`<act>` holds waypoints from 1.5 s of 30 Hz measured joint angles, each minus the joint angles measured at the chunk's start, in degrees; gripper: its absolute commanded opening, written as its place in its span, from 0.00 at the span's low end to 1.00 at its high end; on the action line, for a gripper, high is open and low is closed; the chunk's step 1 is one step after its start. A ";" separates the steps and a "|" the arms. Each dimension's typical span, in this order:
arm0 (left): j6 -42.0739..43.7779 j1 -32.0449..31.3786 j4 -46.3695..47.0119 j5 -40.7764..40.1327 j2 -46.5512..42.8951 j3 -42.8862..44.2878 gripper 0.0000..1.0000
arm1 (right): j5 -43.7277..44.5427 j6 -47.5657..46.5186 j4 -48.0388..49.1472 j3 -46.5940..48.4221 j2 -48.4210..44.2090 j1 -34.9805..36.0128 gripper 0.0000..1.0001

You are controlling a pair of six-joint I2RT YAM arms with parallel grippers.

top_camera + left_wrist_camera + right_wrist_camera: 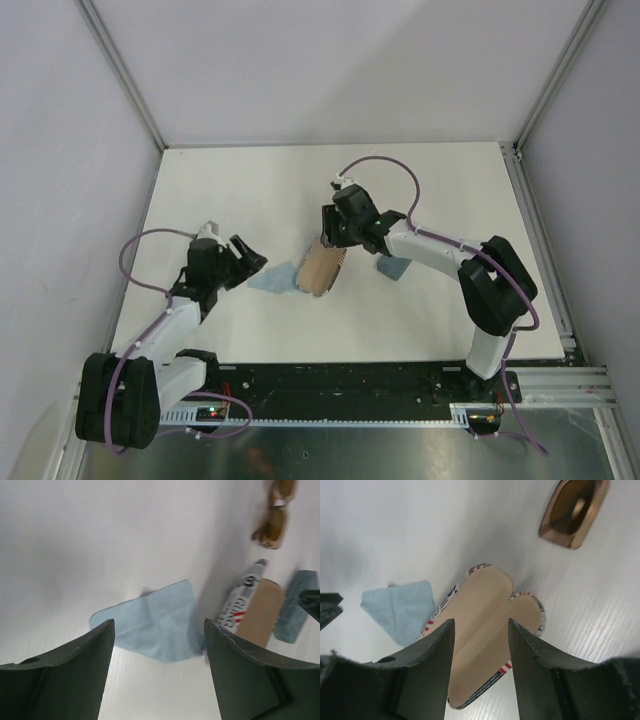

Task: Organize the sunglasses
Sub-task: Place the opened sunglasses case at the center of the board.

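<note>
The open case lies against the light blue cloth's edge (296, 279), so next my right gripper moves the case (320, 268) clear before my left gripper takes the cloth.
The brown-amber sunglasses (275, 517) lie on the white table beyond an open case (260, 614) with a tan lining and a printed striped outside. They also show in the right wrist view (572, 507). The top view hides them under the right arm. My right gripper (481, 622) is open and empty, hovering just above the open case (480, 635), also seen from above (322, 270). My left gripper (158, 625) is open and empty over a light blue cloth (155, 625). The white-framed sunglasses are out of view.
A grey-blue oblong item (296, 605) lies right of the open case, under the right forearm (393, 268). The light blue cloth (272, 278) touches the case's left side. Grey walls and metal rails bound the white table (250, 180).
</note>
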 measured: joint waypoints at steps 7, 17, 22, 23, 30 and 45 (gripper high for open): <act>0.90 0.00 -6.54 -5.51 0.00 -1.31 0.74 | 2.51 -0.33 -6.43 0.02 0.00 3.08 0.58; 0.87 -0.15 -8.37 -7.21 2.21 -1.66 0.72 | 5.68 2.45 -9.92 -2.95 0.00 3.04 0.63; 0.85 -0.17 -6.19 -6.97 4.24 -1.44 0.64 | 3.76 4.63 -9.07 -4.74 0.20 3.06 0.53; 0.85 -0.17 -5.81 -6.84 4.63 -1.38 0.62 | 3.19 4.98 -8.61 -4.74 0.46 3.06 0.51; 0.85 -0.17 -4.31 -6.03 5.99 -1.38 0.55 | -0.68 8.15 -3.37 -4.79 2.64 2.47 0.20; 0.96 -0.28 -2.43 -3.93 9.33 -1.38 0.05 | -5.27 11.10 4.04 2.95 12.63 -4.04 0.21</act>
